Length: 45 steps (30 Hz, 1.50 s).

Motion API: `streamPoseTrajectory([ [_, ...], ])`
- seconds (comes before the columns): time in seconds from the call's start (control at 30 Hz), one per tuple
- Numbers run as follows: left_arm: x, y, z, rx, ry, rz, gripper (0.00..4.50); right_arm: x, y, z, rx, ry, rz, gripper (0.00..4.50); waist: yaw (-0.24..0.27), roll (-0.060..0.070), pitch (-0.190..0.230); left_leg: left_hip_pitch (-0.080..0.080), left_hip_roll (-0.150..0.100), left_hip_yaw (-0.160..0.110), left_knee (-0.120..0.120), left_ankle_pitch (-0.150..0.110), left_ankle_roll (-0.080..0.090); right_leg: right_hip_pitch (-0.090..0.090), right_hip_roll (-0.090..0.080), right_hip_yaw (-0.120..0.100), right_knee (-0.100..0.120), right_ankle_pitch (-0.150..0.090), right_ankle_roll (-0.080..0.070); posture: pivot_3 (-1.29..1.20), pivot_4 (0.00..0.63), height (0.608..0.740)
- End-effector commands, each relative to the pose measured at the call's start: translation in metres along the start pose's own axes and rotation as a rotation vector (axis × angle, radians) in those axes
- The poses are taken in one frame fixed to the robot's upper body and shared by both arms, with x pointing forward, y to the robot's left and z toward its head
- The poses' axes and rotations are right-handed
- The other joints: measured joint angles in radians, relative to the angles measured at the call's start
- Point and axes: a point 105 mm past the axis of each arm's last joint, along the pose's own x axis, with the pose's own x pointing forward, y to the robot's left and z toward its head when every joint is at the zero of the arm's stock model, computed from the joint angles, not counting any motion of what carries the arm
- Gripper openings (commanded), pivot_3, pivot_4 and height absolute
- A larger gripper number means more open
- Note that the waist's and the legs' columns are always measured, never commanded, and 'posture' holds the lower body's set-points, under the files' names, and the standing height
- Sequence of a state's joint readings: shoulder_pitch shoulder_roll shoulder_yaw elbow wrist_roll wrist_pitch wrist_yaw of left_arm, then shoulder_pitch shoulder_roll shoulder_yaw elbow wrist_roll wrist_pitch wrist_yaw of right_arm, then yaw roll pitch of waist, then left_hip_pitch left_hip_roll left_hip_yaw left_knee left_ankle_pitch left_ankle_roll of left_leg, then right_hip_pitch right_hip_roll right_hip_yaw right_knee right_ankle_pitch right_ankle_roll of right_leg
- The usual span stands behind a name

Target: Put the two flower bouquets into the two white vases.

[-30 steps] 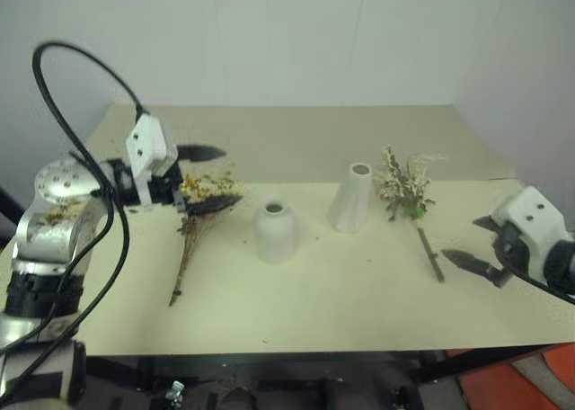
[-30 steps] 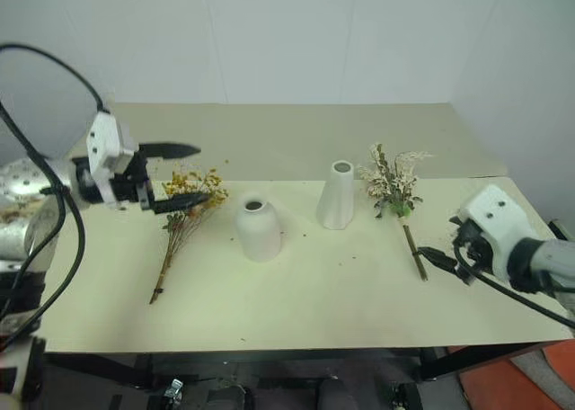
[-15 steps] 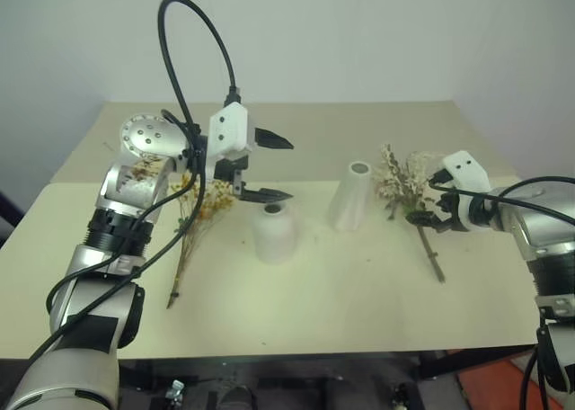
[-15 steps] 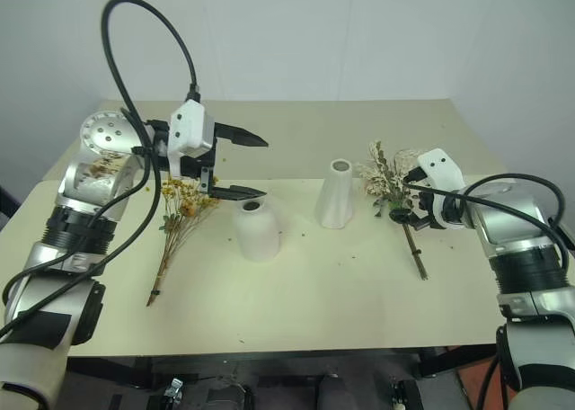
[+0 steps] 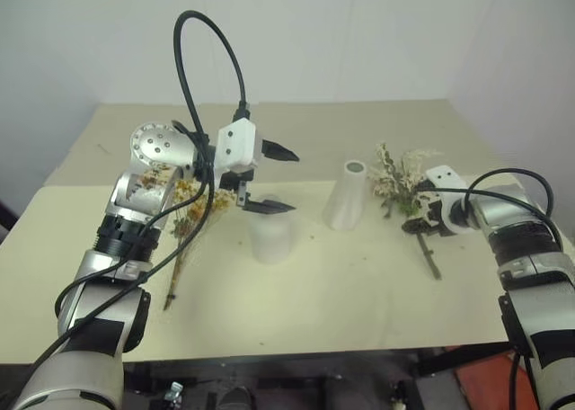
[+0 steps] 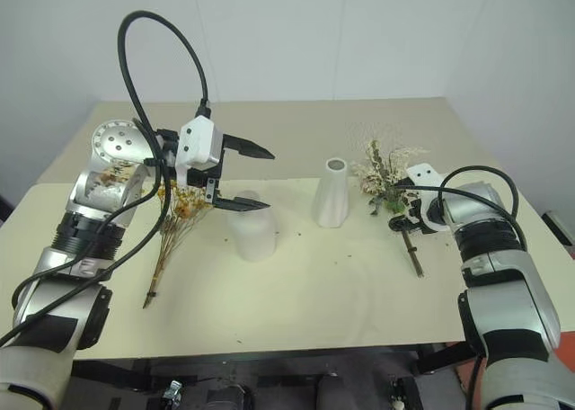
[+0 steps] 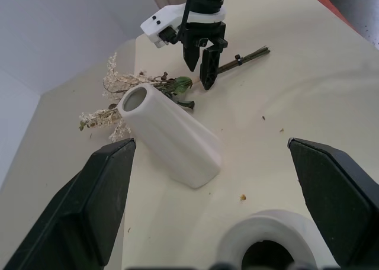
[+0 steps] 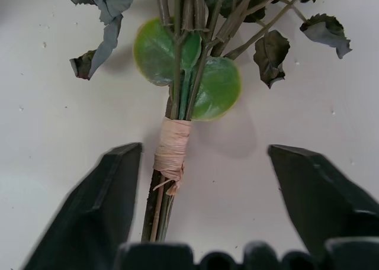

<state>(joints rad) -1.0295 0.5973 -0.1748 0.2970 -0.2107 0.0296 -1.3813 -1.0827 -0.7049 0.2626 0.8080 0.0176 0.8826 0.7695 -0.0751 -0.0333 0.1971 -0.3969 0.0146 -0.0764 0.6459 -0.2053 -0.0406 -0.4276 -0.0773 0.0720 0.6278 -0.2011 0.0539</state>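
The bouquet of cream sprigs [image 5: 400, 178] and green leaves will come up as one stiff bundle when the robot lifts it, because tape [image 8: 173, 147] holds the straight stems together.
A short round white vase [image 5: 272, 237] stands left of centre, and a taller tapered white vase [image 5: 346, 194] stands to its right. My left gripper [image 5: 280, 178] hovers open and empty just above the short vase, whose mouth [image 7: 269, 246] lies below its fingers. The yellow bouquet [image 5: 190, 210] lies flat to the left of the short vase. The bouquet of cream sprigs and green leaves [image 5: 402, 178] lies right of the tall vase. My right gripper [image 8: 204, 148] is open and straddles that bouquet's taped stems [image 8: 172, 151], with the stems nearer one finger.
Everything rests on a beige table [image 5: 341, 311] in front of a white wall. A black cable [image 5: 193, 59] loops above the left arm. Small crumbs dot the tabletop between the vases. In the left wrist view the right gripper [image 7: 200, 66] shows beside the tall vase [image 7: 172, 134].
My right gripper came in from the table's right edge and dropped over the cream bouquet's stems. My left gripper swung right from the yellow bouquet to above the short vase.
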Motion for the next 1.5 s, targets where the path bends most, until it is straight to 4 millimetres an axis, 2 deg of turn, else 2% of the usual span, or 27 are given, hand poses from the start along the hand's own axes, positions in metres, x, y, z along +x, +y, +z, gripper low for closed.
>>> streamPoseTrajectory([
  [0.03,-0.007,0.003,0.004,0.017,-0.005,0.047,4.50,-0.006,-0.002,0.019,-0.041,-0.044,-0.020,2.49,-0.002,0.000,0.000,0.000,0.000,0.000,0.000,0.000,0.000,0.000,0.000,0.000,0.000,0.000,0.000,0.00,0.150,0.740],
  [0.23,-0.009,0.000,0.000,-0.007,0.005,0.074,4.50,-0.002,0.002,0.024,-0.055,-0.038,-0.007,0.38,0.003,0.000,0.000,0.001,0.000,0.000,0.000,0.000,0.000,0.000,0.000,0.000,0.001,0.000,0.000,0.00,0.150,0.740],
  [0.27,-0.010,0.000,-0.001,-0.010,0.007,0.077,4.50,-0.001,0.003,0.024,-0.056,-0.035,-0.005,0.22,0.003,0.000,0.000,0.000,0.000,0.000,0.000,0.000,0.000,0.000,0.000,0.000,0.001,0.000,0.000,0.00,0.150,0.740],
  [0.43,-0.013,0.000,-0.002,-0.012,0.018,0.089,4.50,0.002,0.004,0.023,-0.052,-0.026,-0.006,0.22,0.002,0.000,0.000,0.001,0.000,0.000,0.000,0.000,0.000,0.000,0.000,0.000,0.001,0.000,0.000,0.00,0.150,0.740],
  [0.57,-0.020,0.006,-0.001,0.000,0.030,0.123,4.50,-0.009,-0.011,0.043,-0.087,-0.135,-0.151,0.22,0.002,0.000,0.000,0.001,0.000,0.000,0.000,0.000,0.000,0.000,0.000,0.000,0.001,0.000,0.000,0.00,0.150,0.740],
  [0.67,-0.028,0.009,-0.001,-0.004,0.043,0.148,4.50,-0.041,-0.034,0.078,-0.075,-0.374,-0.352,0.22,0.002,0.001,0.001,0.000,0.000,-0.001,0.000,0.000,0.000,-0.001,0.000,0.000,0.001,0.000,0.000,0.00,0.150,0.740],
  [0.77,-0.038,0.011,-0.004,-0.024,0.060,0.177,4.50,-0.104,-0.049,0.121,-0.042,-0.793,-0.547,0.22,0.004,0.001,0.001,-0.002,0.000,-0.001,0.000,0.000,0.000,-0.003,0.000,0.000,0.002,0.000,0.000,0.00,0.150,0.740],
  [0.83,-0.043,0.011,-0.006,-0.046,0.062,0.193,4.50,-0.140,-0.053,0.133,0.028,-0.996,-0.636,0.22,0.005,0.001,0.001,-0.006,0.000,-0.001,0.000,0.000,0.000,-0.008,0.000,0.000,0.003,0.000,0.000,0.00,0.150,0.740],
  [0.87,-0.045,0.011,-0.006,-0.058,0.059,0.200,4.50,-0.154,-0.053,0.137,0.099,-1.078,-0.623,0.22,0.005,0.001,0.001,-0.008,0.000,-0.001,0.000,0.000,0.000,-0.010,0.000,0.000,0.003,0.000,0.000,0.00,0.150,0.740],
  [0.93,-0.048,0.009,-0.006,-0.085,0.038,0.211,4.50,-0.188,-0.036,0.146,0.230,-1.341,-0.427,0.22,0.002,0.001,0.001,-0.008,0.000,-0.001,0.000,0.000,0.000,-0.010,0.000,0.000,0.004,0.001,-0.001,0.00,0.150,0.740],
  [1.0,-0.049,0.007,-0.005,-0.102,0.021,0.211,4.50,-0.211,-0.022,0.146,0.300,-1.503,-0.272,0.22,0.003,0.001,0.001,-0.007,0.001,-0.001,-0.001,0.000,0.000,-0.010,0.000,0.000,0.005,0.001,-0.002,0.00,0.150,0.740],
  [1.1,-0.045,0.003,-0.006,-0.120,0.022,0.209,4.50,-0.226,-0.001,0.147,0.349,-1.614,-0.121,0.22,0.005,0.001,0.001,-0.007,0.000,-0.002,0.000,0.001,0.000,-0.010,0.000,0.000,0.005,0.001,-0.002,0.00,0.150,0.740],
  [1.2,-0.039,-0.001,-0.009,-0.138,0.023,0.209,4.50,-0.220,0.024,0.148,0.358,-1.633,-0.017,0.22,0.004,0.002,0.001,-0.006,0.000,-0.001,0.000,0.001,0.000,-0.009,0.000,0.000,0.005,0.002,-0.002,0.00,0.150,0.740],
  [1.33,-0.038,-0.003,-0.010,-0.149,0.031,0.218,4.50,-0.201,0.054,0.151,0.359,-1.598,0.068,0.22,0.003,0.002,0.000,-0.006,0.000,-0.001,0.000,0.001,0.000,-0.009,0.001,0.000,0.006,0.002,-0.002,0.00,0.150,0.740],
  [1.5,-0.040,-0.007,-0.010,-0.152,0.050,0.215,4.50,-0.183,0.071,0.149,0.349,-1.550,0.118,0.22,0.005,0.002,0.000,-0.007,0.000,-0.001,0.000,0.001,0.000,-0.010,0.001,0.000,0.006,0.002,-0.002,0.00,0.150,0.740],
])
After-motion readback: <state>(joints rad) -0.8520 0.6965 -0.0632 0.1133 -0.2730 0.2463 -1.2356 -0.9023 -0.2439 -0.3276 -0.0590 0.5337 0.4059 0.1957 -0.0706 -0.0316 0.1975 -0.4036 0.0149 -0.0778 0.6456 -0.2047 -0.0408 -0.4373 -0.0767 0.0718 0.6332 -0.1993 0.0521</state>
